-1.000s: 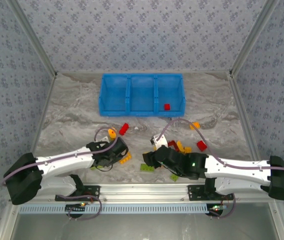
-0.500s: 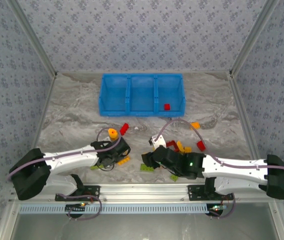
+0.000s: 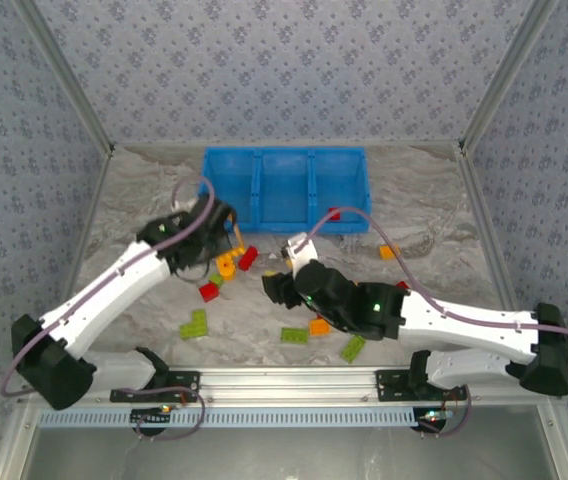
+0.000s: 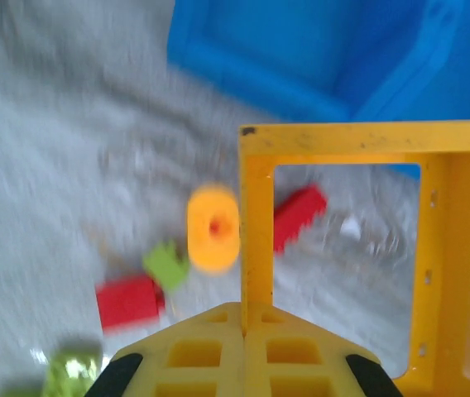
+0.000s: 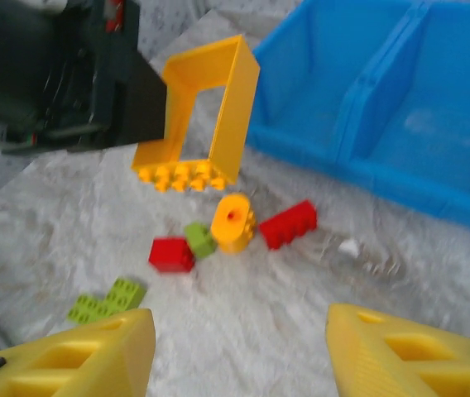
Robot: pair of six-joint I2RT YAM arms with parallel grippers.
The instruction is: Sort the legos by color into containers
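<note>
The orange-yellow frame (image 5: 235, 112) hangs clear of the loose bricks, so the left gripper should keep carrying it until it hangs low inside the blue bin's empty end compartment (image 3: 231, 176).
My left gripper (image 4: 244, 318) is shut on one side bar of an open orange-yellow square frame (image 4: 334, 149), held above the table just in front of the blue bin's (image 3: 259, 152) left compartment. From above, that gripper (image 3: 219, 226) hangs at the bin's front left corner. My right gripper (image 5: 239, 356) is open and empty over bare table; it sits mid-table (image 3: 274, 286) in the top view. Ahead of it lie a round orange piece (image 5: 233, 222), a long red brick (image 5: 289, 225), a red block (image 5: 171, 254) and a small green brick (image 5: 199, 238). One red brick (image 3: 334, 213) lies in the right compartment.
More legos lie loose near the front: green ones (image 3: 194, 324) (image 3: 295, 335) (image 3: 352, 348), an orange one (image 3: 319, 326), and another orange one (image 3: 390, 252) at the right. Patterned walls close in the table on three sides. The right arm's cable arcs over the table's middle.
The left gripper has shut on the orange-yellow frame and risen from the front of the table toward the bin's left end. The right gripper has shifted up and left, staying open.
</note>
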